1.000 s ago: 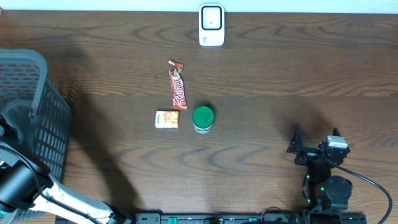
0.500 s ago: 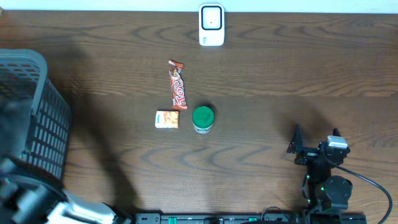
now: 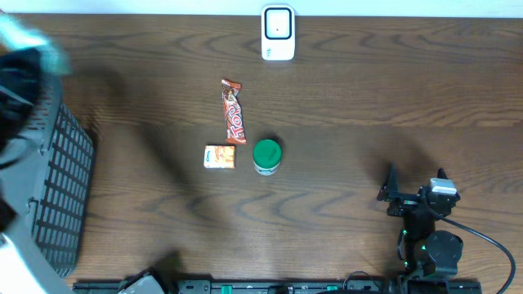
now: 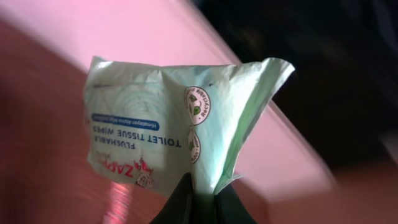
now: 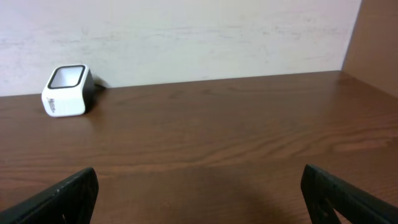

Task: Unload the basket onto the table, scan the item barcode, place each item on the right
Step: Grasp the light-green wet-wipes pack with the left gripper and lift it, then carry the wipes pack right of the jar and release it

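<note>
My left gripper is carrying the pack, and the tabletop from the green-lidded can to my right gripper is clear. My left gripper should continue to bring the pack there (image 3: 337,160) until it touches down.
In the left wrist view my left gripper (image 4: 205,190) is shut on the corner of a pale green pack of toilet tissue wipes (image 4: 155,134), which hangs in the air with its printed face toward the camera. No barcode shows on that face. Overhead, the left arm is a motion blur above the basket, with a pale green smear (image 3: 29,37) at the top left. The white barcode scanner (image 3: 278,33) stands at the table's far edge, also seen as the scanner (image 5: 66,90). My right gripper (image 3: 415,192) rests open near the front right, nothing between its fingers (image 5: 68,196).
A grey mesh basket (image 3: 57,188) stands at the left edge. In the middle of the table lie a candy bar (image 3: 234,112), a small orange box (image 3: 219,157) and a green-lidded can (image 3: 266,156). A pale wall runs behind the scanner.
The left arm has swung from the front left corner up over the basket toward the far left, blurred with speed. The right arm and the table items have not moved.
</note>
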